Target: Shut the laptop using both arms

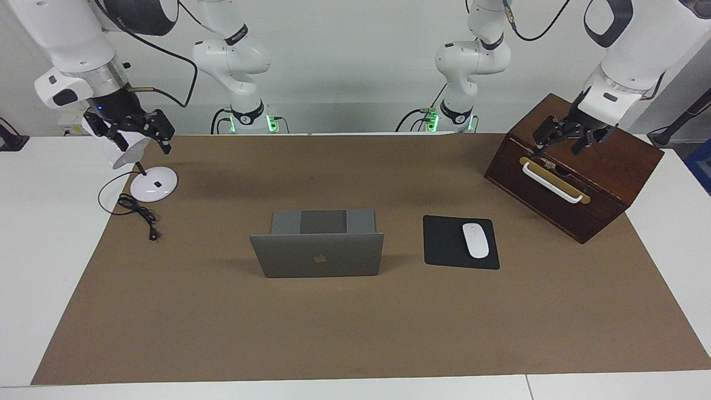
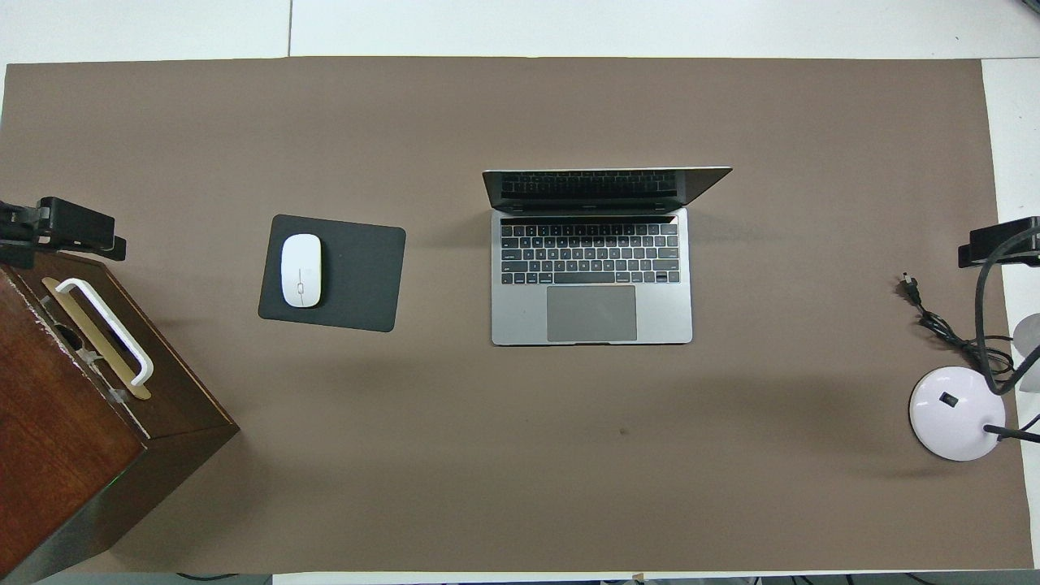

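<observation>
The lid will swing down over the keys and stay down when the robot pushes it, because a hinge runs behind the keyboard.
The silver-grey laptop stands open in the middle of the brown mat. Its lid is upright, the screen faces the robots and the apple logo faces away from them. My left gripper hangs open and empty over the wooden box at the left arm's end of the table, well away from the laptop. My right gripper hangs open and empty over the desk lamp at the right arm's end. Neither gripper touches the laptop.
A black mouse pad with a white mouse lies beside the laptop toward the left arm's end. A dark wooden box with a white handle stands there too. A white desk lamp and its cable sit at the right arm's end.
</observation>
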Robot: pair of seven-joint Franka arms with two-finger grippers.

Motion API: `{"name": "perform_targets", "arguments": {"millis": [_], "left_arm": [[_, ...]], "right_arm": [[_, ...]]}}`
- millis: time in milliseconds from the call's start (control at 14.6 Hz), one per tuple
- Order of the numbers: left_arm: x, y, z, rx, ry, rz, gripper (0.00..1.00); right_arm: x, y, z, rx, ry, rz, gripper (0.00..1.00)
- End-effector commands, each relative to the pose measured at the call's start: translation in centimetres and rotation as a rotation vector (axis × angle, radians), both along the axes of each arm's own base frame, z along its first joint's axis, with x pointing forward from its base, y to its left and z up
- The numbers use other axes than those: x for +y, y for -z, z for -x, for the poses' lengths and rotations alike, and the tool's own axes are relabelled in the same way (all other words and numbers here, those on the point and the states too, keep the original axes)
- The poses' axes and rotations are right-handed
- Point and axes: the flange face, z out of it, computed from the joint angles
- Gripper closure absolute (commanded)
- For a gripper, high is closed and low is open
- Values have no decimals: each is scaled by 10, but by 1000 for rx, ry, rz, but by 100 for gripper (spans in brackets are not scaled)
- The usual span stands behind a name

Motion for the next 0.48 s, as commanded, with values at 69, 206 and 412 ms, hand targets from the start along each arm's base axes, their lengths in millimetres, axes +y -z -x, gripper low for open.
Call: {"name": "perform_targets", "arguments": {"millis": [69, 206, 412], "left_arm": [[3, -2, 5, -4, 2, -1, 0], [3, -2, 5, -4, 5, -1, 0], [3, -1, 6, -3, 5, -1, 0]], "right_arm": [[-5, 1, 5, -20, -25, -1, 0], [-5, 0, 5, -21, -25, -1, 0], [-5, 1, 4, -21, -27, -1, 0]]}}
